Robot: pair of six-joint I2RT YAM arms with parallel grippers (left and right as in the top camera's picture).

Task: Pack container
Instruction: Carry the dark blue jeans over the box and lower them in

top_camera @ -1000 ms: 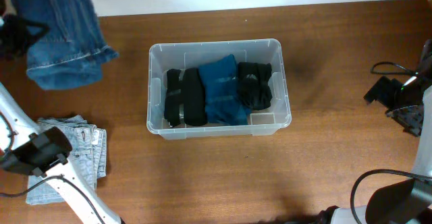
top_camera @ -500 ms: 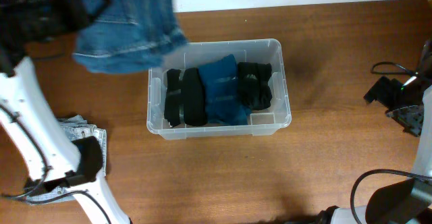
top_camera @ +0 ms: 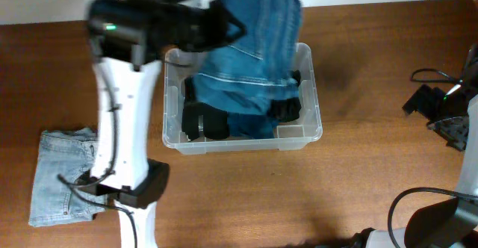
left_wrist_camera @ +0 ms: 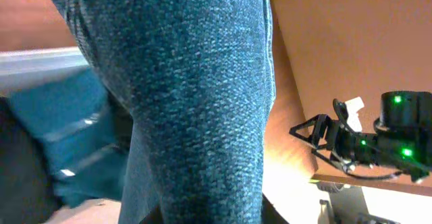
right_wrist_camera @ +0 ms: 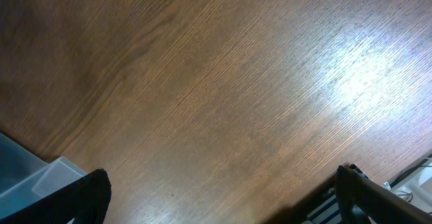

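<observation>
I go on lowering the dark blue jeans [top_camera: 250, 89] with my left gripper, as they hang inside the container's sides, until they rest on the teal garment [top_camera: 252, 126] before I let go.
The clear plastic container [top_camera: 308, 137] sits mid-table and holds black rolled garments [top_camera: 203, 121], a teal garment [top_camera: 250, 125] and a black item [top_camera: 290, 107]. My left gripper [top_camera: 221, 22] is shut on dark blue jeans [top_camera: 252, 48] and holds them above the container's back half, where they hang down over its contents. In the left wrist view the jeans [left_wrist_camera: 196, 102] fill the frame and hide my fingers; the teal garment [left_wrist_camera: 61, 129] shows below. My right gripper [right_wrist_camera: 226, 204] is open and empty over bare table, right of the container's corner [right_wrist_camera: 27, 183].
Folded light-blue jeans [top_camera: 58, 175] lie on the table at the front left, beside the left arm's base. The right arm [top_camera: 437, 110] and its cables stand at the table's right edge. The wall runs along the back.
My left arm has swung from the far left corner rightwards, carrying the dark jeans over the container. The light jeans are now uncovered. The right arm has not moved.
</observation>
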